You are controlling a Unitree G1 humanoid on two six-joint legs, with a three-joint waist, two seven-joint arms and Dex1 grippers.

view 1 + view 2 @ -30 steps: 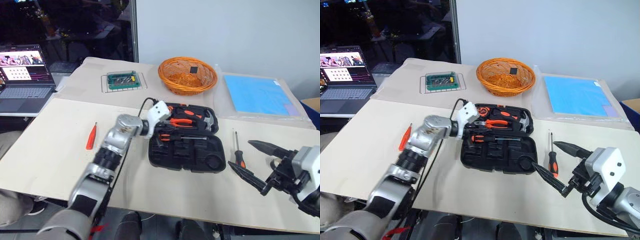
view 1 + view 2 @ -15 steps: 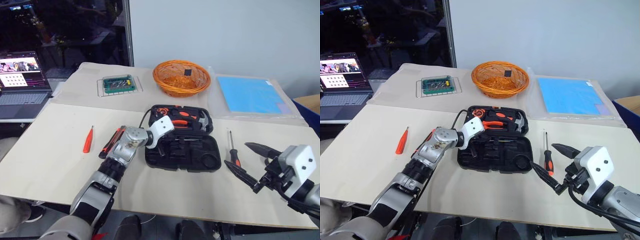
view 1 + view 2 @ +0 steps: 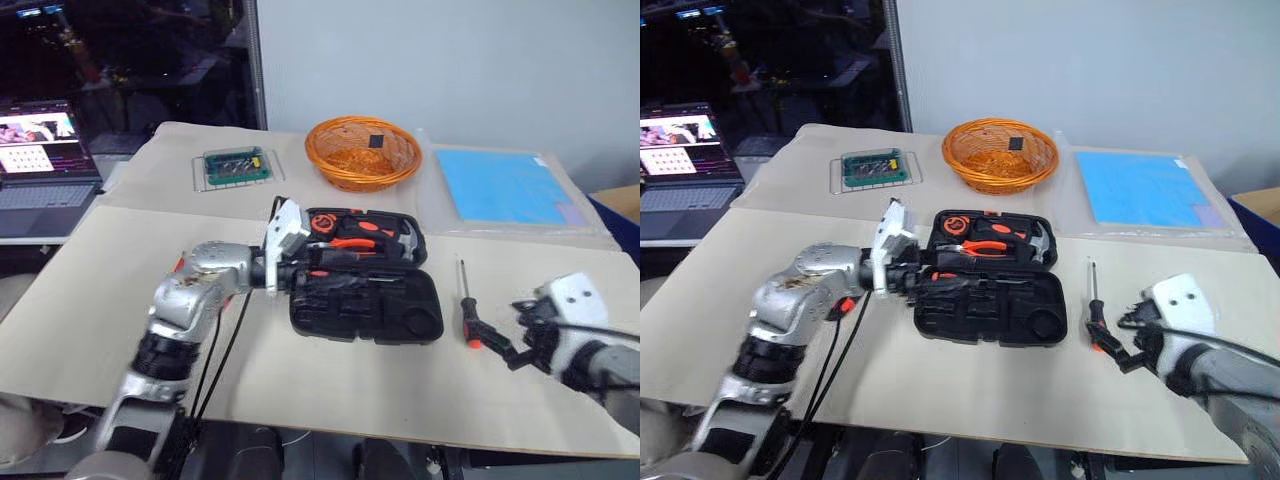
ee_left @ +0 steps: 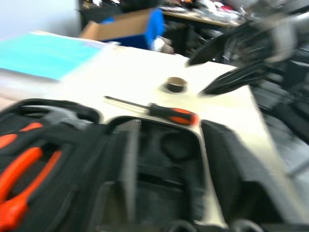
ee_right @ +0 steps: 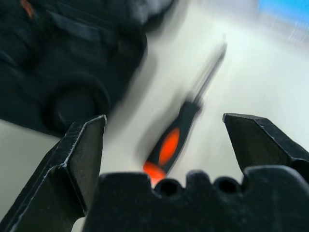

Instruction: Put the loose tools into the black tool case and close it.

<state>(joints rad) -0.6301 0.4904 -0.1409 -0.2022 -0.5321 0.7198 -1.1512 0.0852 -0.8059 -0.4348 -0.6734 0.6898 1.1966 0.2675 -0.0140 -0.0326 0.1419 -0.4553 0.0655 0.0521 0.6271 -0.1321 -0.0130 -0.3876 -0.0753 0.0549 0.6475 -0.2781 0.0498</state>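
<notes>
An empty part (image 3: 411, 288) of the case is beside the round hollow, so as I lower the loose screwdriver's handle (image 3: 470, 322), it will settle there opposite the other screwdriver's handle.
The black tool case (image 3: 372, 300) lies open at the table's middle. Orange pliers and a hammer sit in its far half, and an orange-handled screwdriver (image 3: 322, 272) lies inside near the left edge. My left gripper (image 3: 305, 280) hovers at that left edge, open, holding nothing. Right of the case lies a loose screwdriver (image 3: 466, 305) with an orange-and-black handle. My right gripper (image 3: 497, 320) stands open just right of that handle, its fingers (image 5: 79, 154) spread. A small dark tape roll (image 4: 175, 84) sits beyond it. Part of an orange-and-black tool (image 3: 845, 305) peeks from under my left forearm.
An orange wicker basket (image 3: 362, 150) stands behind the case, with a green box on a wire rack (image 3: 232, 165) to its left and a blue sheet (image 3: 495, 185) to its right. An open laptop (image 3: 40, 150) sits off the far left edge.
My left gripper has opened and drawn back from inside the case to its left edge. My right gripper has dropped and tipped down to the right of the loose screwdriver's handle.
</notes>
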